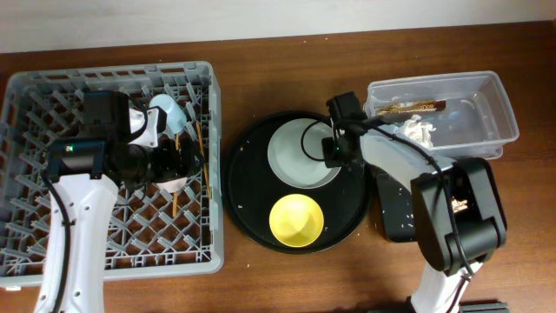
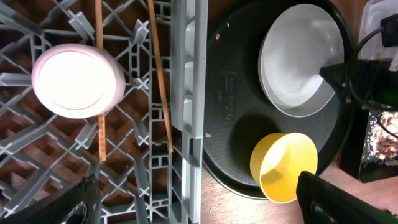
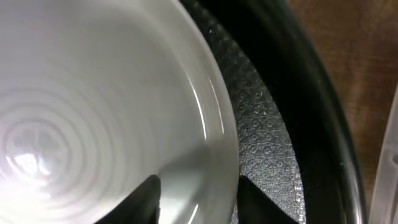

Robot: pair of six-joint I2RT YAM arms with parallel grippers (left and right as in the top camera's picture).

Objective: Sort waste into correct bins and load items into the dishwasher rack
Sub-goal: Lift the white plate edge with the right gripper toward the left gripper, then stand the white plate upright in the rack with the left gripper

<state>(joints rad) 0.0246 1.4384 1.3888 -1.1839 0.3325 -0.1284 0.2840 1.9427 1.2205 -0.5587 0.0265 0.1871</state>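
Note:
My right gripper holds the plate by the rim (image 1: 336, 174) farthest from the dishwasher rack. My left gripper should therefore take the plate and put it upright in the rack (image 1: 188, 97).
The grey-white plate (image 1: 294, 152) lies on the round black tray (image 1: 252, 200) beside the yellow bowl (image 1: 296, 219). My right gripper (image 1: 331, 149) is at the plate's right rim. In the right wrist view its fingers (image 3: 208, 202) straddle the rim of the plate (image 3: 93, 93) and are closing on it. My left gripper (image 2: 205, 208) hangs open and empty over the dishwasher rack (image 1: 35, 96). The pink cup (image 2: 78, 81), the blue cup (image 1: 165, 113) and the chopsticks (image 2: 158, 68) lie in the rack. The napkin (image 1: 419, 130) and the wrapper (image 1: 408, 109) are in the clear tub (image 1: 499, 109).
The shallow black tray (image 1: 393, 222) sits under my right arm, in front of the clear tub, with beige scraps (image 2: 385, 124) in it. The round tray lies close to the rack's right wall (image 2: 189, 93). Bare wooden table (image 1: 261, 287) shows in front.

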